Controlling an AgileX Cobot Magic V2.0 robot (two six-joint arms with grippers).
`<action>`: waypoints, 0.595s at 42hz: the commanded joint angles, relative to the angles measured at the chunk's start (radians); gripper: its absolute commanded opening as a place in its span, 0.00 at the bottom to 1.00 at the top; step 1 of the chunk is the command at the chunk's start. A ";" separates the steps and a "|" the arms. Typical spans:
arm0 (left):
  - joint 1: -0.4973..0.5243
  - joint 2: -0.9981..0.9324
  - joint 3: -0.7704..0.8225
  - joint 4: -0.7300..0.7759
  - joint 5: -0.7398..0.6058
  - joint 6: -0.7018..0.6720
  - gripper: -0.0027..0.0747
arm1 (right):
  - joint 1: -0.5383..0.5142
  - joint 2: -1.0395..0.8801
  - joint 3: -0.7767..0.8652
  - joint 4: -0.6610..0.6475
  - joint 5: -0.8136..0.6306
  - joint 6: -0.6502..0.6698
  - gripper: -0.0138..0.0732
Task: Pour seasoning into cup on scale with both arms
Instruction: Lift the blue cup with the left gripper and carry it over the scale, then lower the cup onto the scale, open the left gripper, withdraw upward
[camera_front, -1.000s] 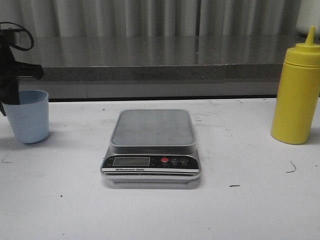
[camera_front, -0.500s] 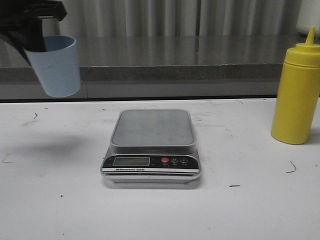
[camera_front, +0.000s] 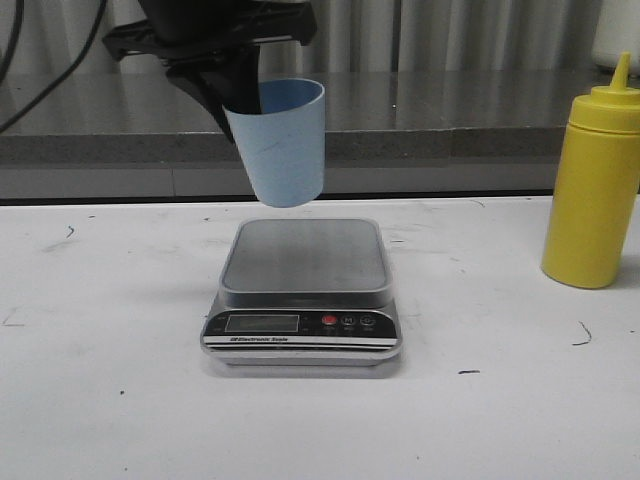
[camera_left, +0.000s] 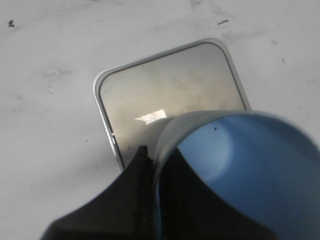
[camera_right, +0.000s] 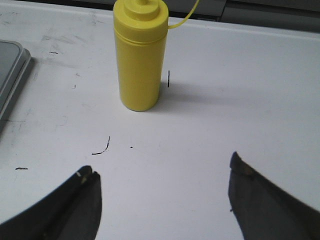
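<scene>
My left gripper should keep lowering the pale-blue cup (camera_front: 284, 150), its opening up, above the scale's clear steel platform (camera_front: 306, 258) until the cup's base sits there, then let go.
My left gripper (camera_front: 238, 95) is shut on the rim of the pale-blue cup (camera_front: 282, 142) and holds it tilted in the air just above the back of the scale (camera_front: 305, 255). In the left wrist view one finger is outside the cup wall and one inside (camera_left: 159, 160), with the cup (camera_left: 260, 165) over the steel platform (camera_left: 165, 95). The yellow seasoning bottle (camera_front: 592, 190) stands upright on the table at the right. In the right wrist view my right gripper (camera_right: 162, 172) is open and empty, some way short of the bottle (camera_right: 140, 55). The right gripper does not show in the front view.
A grey counter ledge (camera_front: 450, 120) runs along the back behind the white table (camera_front: 110, 400). The scale's edge shows in the right wrist view (camera_right: 10, 75). Small black marks dot the tabletop.
My left gripper has lifted the cup off the table at the far left and carried it up and to the right, to a spot above the scale. The bottle has not moved.
</scene>
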 joint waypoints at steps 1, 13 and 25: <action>-0.007 0.000 -0.079 0.022 -0.041 -0.050 0.01 | -0.007 0.006 -0.029 -0.012 -0.060 -0.012 0.79; -0.007 0.106 -0.157 0.043 -0.029 -0.075 0.01 | -0.007 0.006 -0.029 -0.012 -0.060 -0.012 0.79; -0.009 0.130 -0.157 0.043 0.023 -0.075 0.01 | -0.007 0.006 -0.029 -0.012 -0.060 -0.012 0.79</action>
